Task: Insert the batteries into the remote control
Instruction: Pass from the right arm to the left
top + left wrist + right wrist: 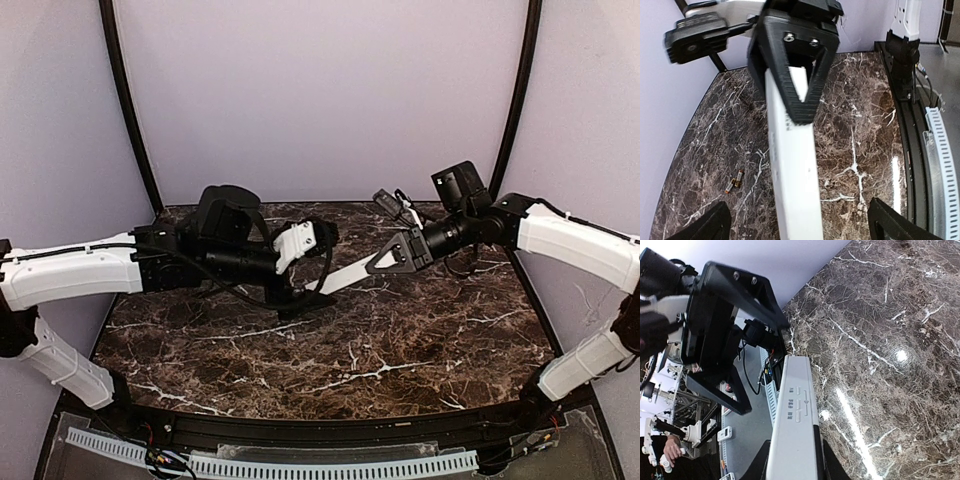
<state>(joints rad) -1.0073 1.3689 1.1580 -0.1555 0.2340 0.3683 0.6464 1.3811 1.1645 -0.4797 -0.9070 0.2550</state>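
My right gripper is holding the remote control with its button marks (pixel 798 404) toward my wrist. My left gripper should grab the remote control's loose end (pixel 798 361) and turn the back of the remote control up.
The remote control (pixel 345 277) is a slim white bar held above the marble table, with my right gripper (pixel 380 263) shut on its right end. In the right wrist view the remote control (pixel 796 405) runs up from between the fingers (pixel 760 467), small button marks facing the camera. My left gripper (pixel 312 270) stands open around the bar's left end without touching it. In the left wrist view its fingertips (pixel 710 225) sit far apart, and the remote control (pixel 792 170) passes between them. Two small batteries (pixel 735 181) lie together on the table to the left.
A perforated white cable strip (pixel 300 465) and a black rail run along the table's near edge. The right arm's base (pixel 902 55) stands at that edge. Black curved poles (pixel 125 100) rise at the back corners against the lilac wall.
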